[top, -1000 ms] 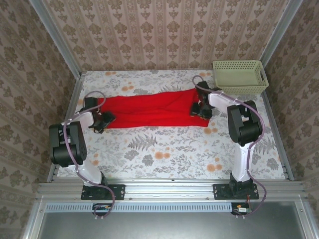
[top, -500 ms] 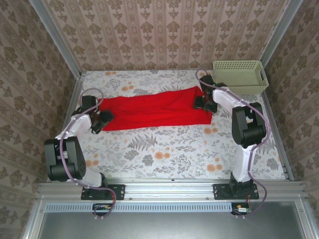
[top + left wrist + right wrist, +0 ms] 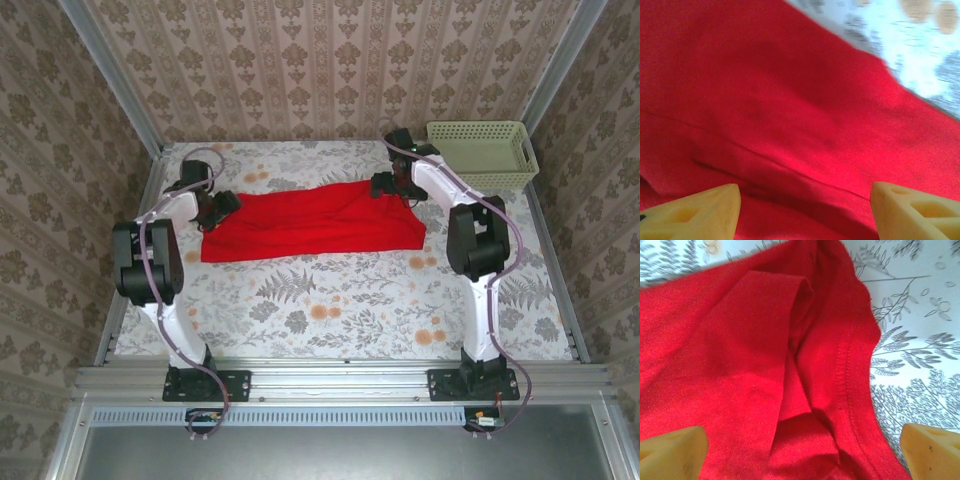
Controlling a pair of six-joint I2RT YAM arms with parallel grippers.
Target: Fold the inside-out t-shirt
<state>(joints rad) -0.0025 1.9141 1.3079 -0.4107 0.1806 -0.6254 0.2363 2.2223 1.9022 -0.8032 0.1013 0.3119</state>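
My right gripper has its open fingers on both sides of the t-shirt's stitched hem (image 3: 852, 410), so it should keep going down and close on the folded layers (image 3: 807, 442) there.
The inside-out t-shirt (image 3: 310, 220) is bright red and lies flat as a long band across the far half of the table. My left gripper (image 3: 222, 203) hovers over its far left corner. In the left wrist view the gripper (image 3: 805, 215) is open; the yellow fingertips (image 3: 695, 212) stand wide apart over creased red cloth (image 3: 790, 100), nothing pinched. My right gripper (image 3: 385, 185) is over the shirt's far right edge. In the right wrist view it (image 3: 802, 455) is open above a fold and a stitched hem (image 3: 850, 390) of the shirt.
A pale green basket (image 3: 482, 152) stands at the far right corner, just right of the right arm. The floral tablecloth (image 3: 330, 310) lies bare between the shirt and the arm bases. Patterned walls close the table on three sides.
Both arms swung toward the far side of the table. The right gripper opened wide and moved from the shirt's right end to its far edge. The left gripper moved to the far left corner.
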